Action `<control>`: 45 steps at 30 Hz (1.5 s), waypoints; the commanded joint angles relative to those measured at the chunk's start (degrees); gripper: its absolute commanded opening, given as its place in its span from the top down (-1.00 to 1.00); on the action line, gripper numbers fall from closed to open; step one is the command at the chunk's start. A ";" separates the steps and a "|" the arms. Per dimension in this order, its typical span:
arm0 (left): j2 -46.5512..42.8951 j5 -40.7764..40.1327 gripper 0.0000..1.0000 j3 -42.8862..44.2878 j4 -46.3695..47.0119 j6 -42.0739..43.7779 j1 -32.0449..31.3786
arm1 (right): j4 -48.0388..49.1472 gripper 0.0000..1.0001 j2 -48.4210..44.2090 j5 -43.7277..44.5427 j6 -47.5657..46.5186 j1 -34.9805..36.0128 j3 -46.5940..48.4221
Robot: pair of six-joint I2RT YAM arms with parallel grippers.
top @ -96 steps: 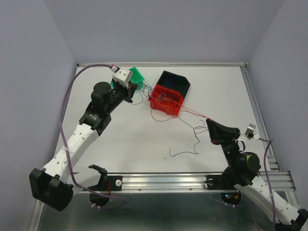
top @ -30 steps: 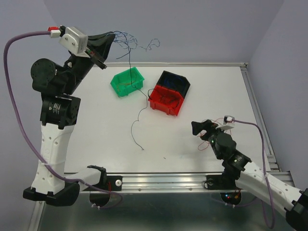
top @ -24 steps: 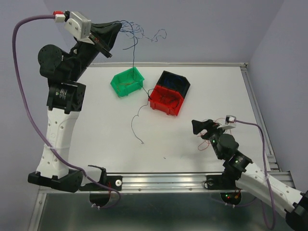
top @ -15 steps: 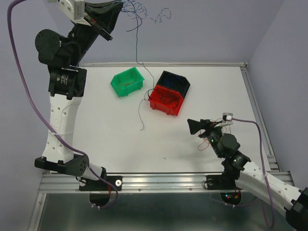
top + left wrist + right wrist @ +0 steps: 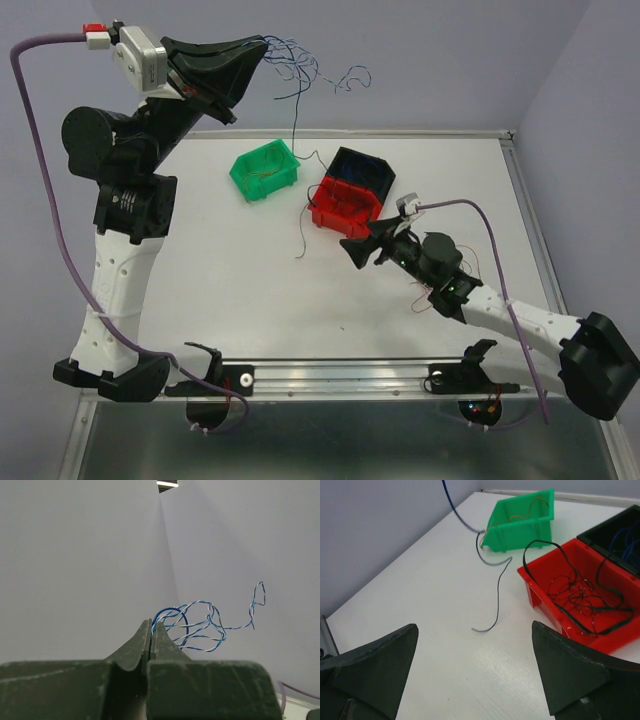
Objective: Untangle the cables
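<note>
The dark piece of cable [image 5: 303,232] runs outside the red bin, so it will come up free and leave the black cables behind when I carry it up.
My left gripper [image 5: 262,45] is raised high above the table's back left, shut on a bunch of thin blue and blue-white cables [image 5: 312,70] [image 5: 207,625] that curl out past its tips [image 5: 152,626]. One dark strand [image 5: 302,205] hangs from the bunch down past the bins, and its free end [image 5: 492,617] rests on the table. My right gripper [image 5: 355,253] [image 5: 474,626] is low over the table just in front of the red bin [image 5: 322,216], open, with the strand's end still beyond its wide fingers. Black cables [image 5: 580,592] lie tangled in the red bin.
A green bin [image 5: 240,172] [image 5: 520,530] holds an orange-brown wire. A dark blue bin [image 5: 385,178] stands behind the red one, with blue wires in it. The rail [image 5: 330,378] runs along the near edge. Grey walls close in the back and sides.
The right arm has swung left across the table to the front of the red bin, and has opened. The left gripper has risen much higher with the blue cables.
</note>
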 commanded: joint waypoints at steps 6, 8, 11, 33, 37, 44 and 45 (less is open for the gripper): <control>-4.50 0.51 1.00 -6.25 5.19 -0.02 -0.92 | 11.21 -0.98 14.89 -13.89 -6.31 0.01 13.25; -4.68 0.60 1.00 -6.95 4.84 -0.02 -0.83 | 13.06 -0.96 18.40 -16.79 -6.31 0.10 15.18; -5.20 0.60 1.00 -8.01 4.58 0.33 -0.92 | 15.34 -0.72 21.83 -17.68 -5.87 0.01 16.85; 12.09 -14.69 1.00 3.92 -8.60 4.55 -0.57 | 23.44 0.99 17.72 1.38 -7.09 -1.48 22.46; 18.95 -16.28 1.00 8.68 -9.93 4.38 -0.31 | 22.12 0.99 20.87 2.01 -7.81 -5.78 29.57; 34.05 -16.19 1.00 22.55 -11.07 5.17 -0.22 | 19.57 0.99 30.00 -8.80 0.08 -16.75 43.46; 35.30 -15.58 1.00 23.27 -9.68 5.08 -0.30 | 19.57 0.99 31.33 -10.64 1.41 -17.99 45.05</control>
